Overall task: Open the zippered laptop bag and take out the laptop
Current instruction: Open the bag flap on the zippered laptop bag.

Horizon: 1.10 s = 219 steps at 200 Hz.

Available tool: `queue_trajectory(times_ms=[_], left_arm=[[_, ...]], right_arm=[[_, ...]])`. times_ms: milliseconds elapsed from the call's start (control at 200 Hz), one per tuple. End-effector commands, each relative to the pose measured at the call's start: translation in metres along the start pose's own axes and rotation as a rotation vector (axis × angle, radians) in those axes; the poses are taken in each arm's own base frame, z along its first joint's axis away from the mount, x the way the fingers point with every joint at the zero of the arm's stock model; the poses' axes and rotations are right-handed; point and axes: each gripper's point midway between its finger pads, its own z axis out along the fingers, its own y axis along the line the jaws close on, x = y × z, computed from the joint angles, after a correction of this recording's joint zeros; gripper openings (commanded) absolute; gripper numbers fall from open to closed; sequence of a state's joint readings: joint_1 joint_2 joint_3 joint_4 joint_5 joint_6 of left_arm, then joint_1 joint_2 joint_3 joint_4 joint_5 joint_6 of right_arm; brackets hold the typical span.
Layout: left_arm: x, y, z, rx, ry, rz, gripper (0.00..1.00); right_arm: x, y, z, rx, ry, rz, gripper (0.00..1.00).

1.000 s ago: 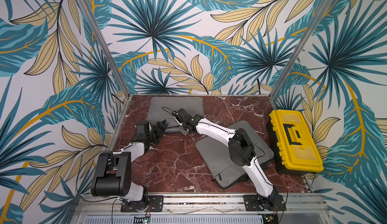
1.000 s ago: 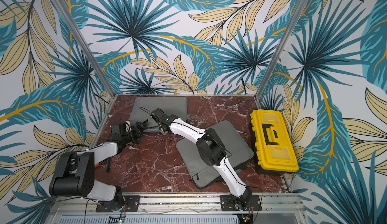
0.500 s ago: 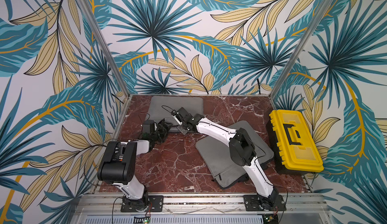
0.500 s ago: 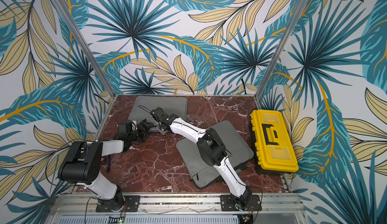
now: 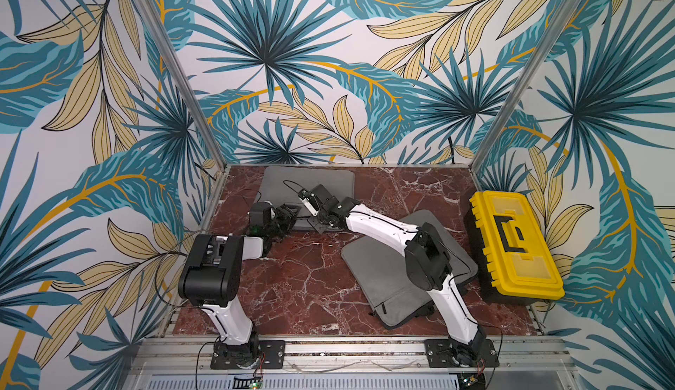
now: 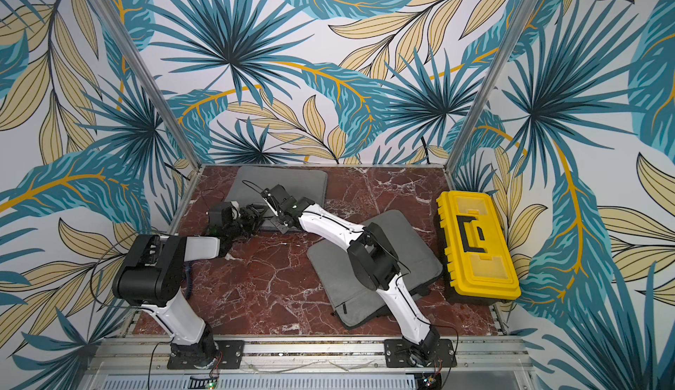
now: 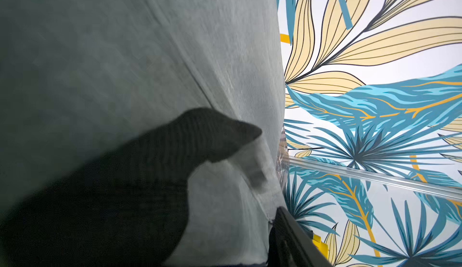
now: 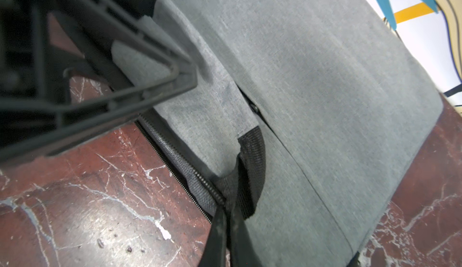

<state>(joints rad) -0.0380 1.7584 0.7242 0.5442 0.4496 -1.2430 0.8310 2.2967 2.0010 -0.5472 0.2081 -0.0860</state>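
The bag's loose grey upper flap (image 8: 209, 105) lies over the bag's opening, so my right gripper should leave the zipper's end and lift the flap at the black corner patch (image 8: 253, 154).
A grey zippered laptop bag (image 5: 321, 183) (image 6: 292, 183) lies flat at the back left of the red marble table. My right gripper (image 5: 315, 222) (image 8: 226, 208) is at the bag's front edge, shut on the end of the open zipper (image 8: 175, 153) beside a black corner patch. My left gripper (image 5: 288, 213) (image 6: 255, 211) is at the same edge, just left of it. Its finger (image 8: 150, 83) lies over the bag's loose grey upper flap. In the left wrist view only one finger (image 7: 290, 238) shows, against grey fabric (image 7: 125, 53). The laptop is hidden.
A second grey laptop bag (image 5: 380, 275) lies at the front right, partly under the right arm. A yellow toolbox (image 5: 511, 245) stands along the right edge. Patterned walls close in the back and both sides.
The left arm has swung its elbow toward the back, and its gripper has slid right onto the bag's front edge while its jaws narrowed. The right gripper has stayed in place, shut.
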Motion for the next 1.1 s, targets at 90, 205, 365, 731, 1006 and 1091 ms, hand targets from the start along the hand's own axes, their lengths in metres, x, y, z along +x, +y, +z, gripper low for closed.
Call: queue_trajectory(times_ms=[90,205,365,731,1006,1091], left_arm=[[-0.017,-0.034,0.011,0.113,-0.029,0.040,0.21],[-0.022,-0.050,0.010,0.156,-0.017,0.052,0.07],[-0.032,-0.063,0.004,0.195,-0.006,0.037,0.01],[-0.040,-0.086,-0.015,0.253,-0.006,0.041,0.00],[-0.035,-0.107,-0.027,0.304,0.033,0.049,0.00],[-0.032,-0.109,-0.030,0.311,0.044,0.048,0.00]], right_arm=[[-0.018,0.001,-0.027,-0.037,-0.077,0.044,0.00],[-0.015,-0.006,-0.029,0.005,-0.082,0.065,0.31],[-0.013,-0.019,-0.035,0.073,-0.084,0.084,0.85],[0.000,-0.034,-0.018,0.187,-0.077,0.066,1.00],[-0.006,-0.049,-0.005,0.291,-0.102,0.019,1.00],[-0.010,-0.052,0.000,0.319,-0.112,0.011,0.98]])
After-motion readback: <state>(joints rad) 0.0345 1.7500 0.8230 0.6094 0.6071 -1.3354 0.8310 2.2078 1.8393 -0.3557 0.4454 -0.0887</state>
